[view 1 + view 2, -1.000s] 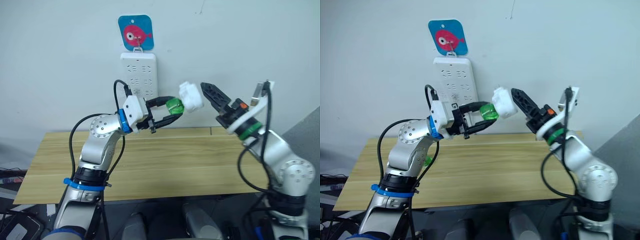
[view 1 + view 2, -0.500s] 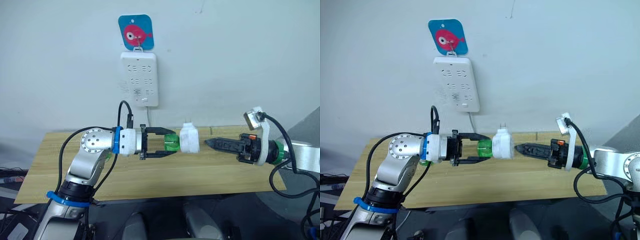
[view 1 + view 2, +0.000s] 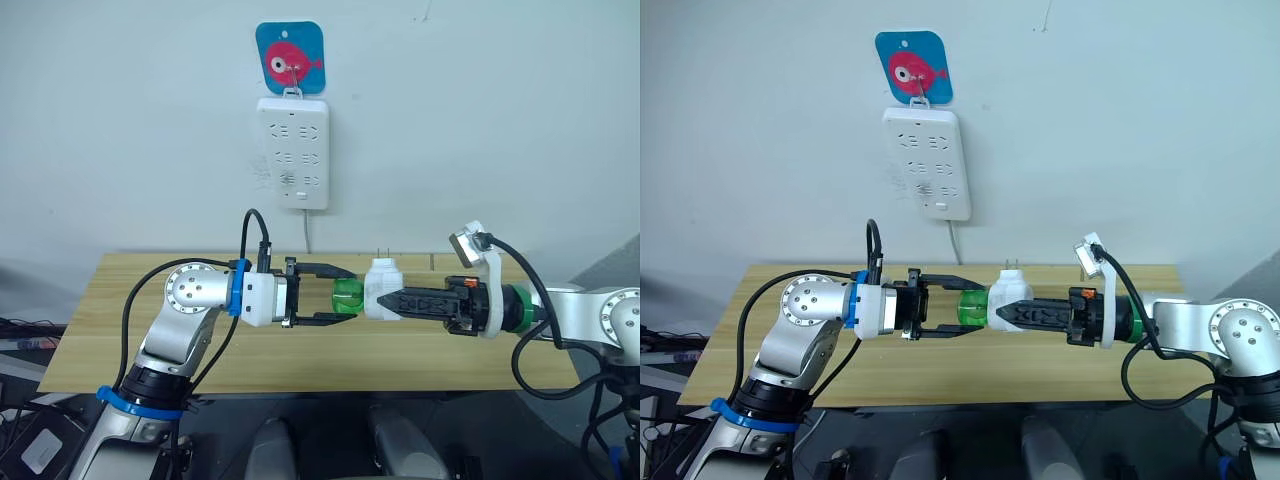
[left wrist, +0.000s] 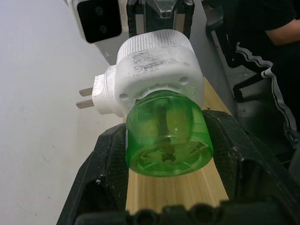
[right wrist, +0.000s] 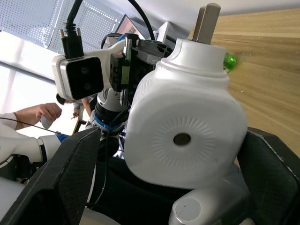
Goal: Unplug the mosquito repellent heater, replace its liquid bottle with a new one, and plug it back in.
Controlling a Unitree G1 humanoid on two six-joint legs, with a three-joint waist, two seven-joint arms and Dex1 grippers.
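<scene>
A round hole shows in the heater's vented side opposite the green liquid bottle. I will therefore expect a dark wick to be hidden inside.
The mosquito repellent heater is a white rounded unit held level above the table, its prongs pointing up. Its green liquid bottle is still screwed in, and my left gripper is shut on that bottle. In the left wrist view the bottle sits between my black fingers, with the heater beyond it. My right gripper reaches in from the right, open. Its fingers straddle the heater's vented face, with a gap on one side.
A white power strip hangs on the wall below a blue fish hook, all its sockets free. The wooden table lies under both arms. A person in dark clothes sits to the side, with a forearm visible.
My left gripper has brought the heater and bottle down from near the power strip to above the table. My right gripper has moved left, so its fingers now flank the heater.
</scene>
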